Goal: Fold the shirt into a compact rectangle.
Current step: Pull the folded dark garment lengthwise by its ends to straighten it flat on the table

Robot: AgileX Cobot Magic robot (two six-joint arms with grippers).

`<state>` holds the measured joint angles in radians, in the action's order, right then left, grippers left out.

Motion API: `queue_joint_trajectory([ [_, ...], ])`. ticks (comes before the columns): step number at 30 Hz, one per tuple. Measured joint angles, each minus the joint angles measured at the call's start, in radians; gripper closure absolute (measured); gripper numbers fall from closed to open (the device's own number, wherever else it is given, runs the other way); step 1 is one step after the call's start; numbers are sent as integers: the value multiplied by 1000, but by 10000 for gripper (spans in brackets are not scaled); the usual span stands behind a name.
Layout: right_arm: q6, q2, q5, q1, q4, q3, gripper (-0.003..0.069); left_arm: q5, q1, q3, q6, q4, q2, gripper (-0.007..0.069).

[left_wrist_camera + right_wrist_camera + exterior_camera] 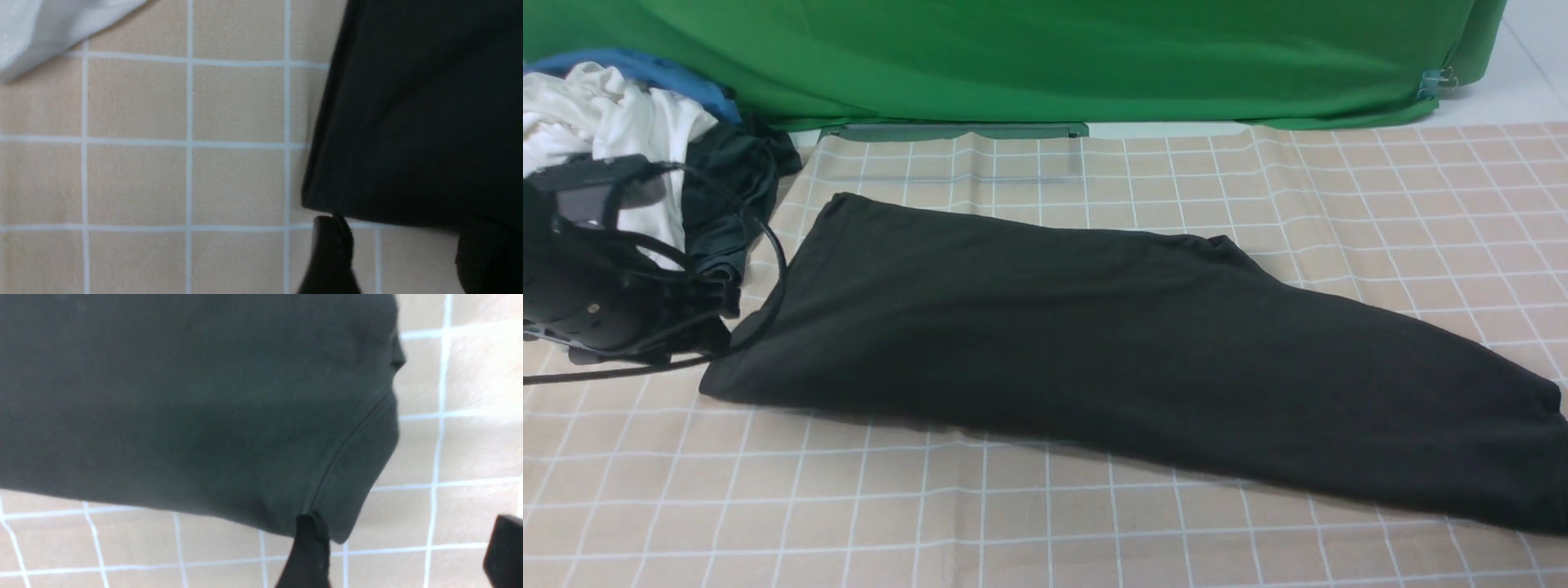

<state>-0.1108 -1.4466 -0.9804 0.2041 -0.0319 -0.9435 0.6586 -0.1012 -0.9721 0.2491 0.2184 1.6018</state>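
My gripper will fold the shirt's narrow end (1537,456) over, and it will land inside the wide end's outline because the black shirt's far edge (1405,318) slopes toward that end.
The black shirt (1094,343) lies flat on the checked tablecloth as a long folded band, running from the left middle to the right front edge. In the left wrist view my left gripper (402,239) is open just off a corner of the shirt (408,122), with bare cloth between its fingers (331,253). My left arm (596,302) shows beside the shirt's left end. In the right wrist view my right gripper (406,524) stands open. One finger (308,547) touches the shirt's ribbed hem corner (351,477). The right arm is out of the front view.
A pile of clothes sits at the back left: a white garment (596,122), a dark grey-teal one (735,180) and something blue (670,73). A green backdrop (1013,57) hangs behind the table. The beige checked tablecloth (1013,506) covers the surface.
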Motion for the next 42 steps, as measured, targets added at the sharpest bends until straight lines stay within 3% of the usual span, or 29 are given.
queue_joint_trajectory([
  [3,1,30,6,0,-9,0,88,-66,6,-2,44,-5,70,97],
  [7,-2,38,9,0,-26,0,88,-110,41,-3,118,16,120,45],
  [16,-20,40,19,0,-29,0,88,-171,71,-9,131,8,190,44],
  [22,-23,40,31,0,-31,0,88,-195,73,-9,59,-71,191,44],
  [30,-27,40,43,0,-48,0,88,-173,73,-21,40,-79,207,57],
  [33,-41,40,44,0,-49,0,88,-153,73,-28,37,-60,216,128],
  [37,-47,40,45,0,-50,0,88,-130,77,-32,32,-18,220,379],
  [38,-47,40,45,0,-50,0,88,-127,79,-32,32,-14,220,412],
  [39,-47,40,46,0,-50,0,88,-118,82,-34,31,-13,217,518],
  [42,-48,40,46,0,-50,0,88,-97,82,-34,14,-28,198,576],
])
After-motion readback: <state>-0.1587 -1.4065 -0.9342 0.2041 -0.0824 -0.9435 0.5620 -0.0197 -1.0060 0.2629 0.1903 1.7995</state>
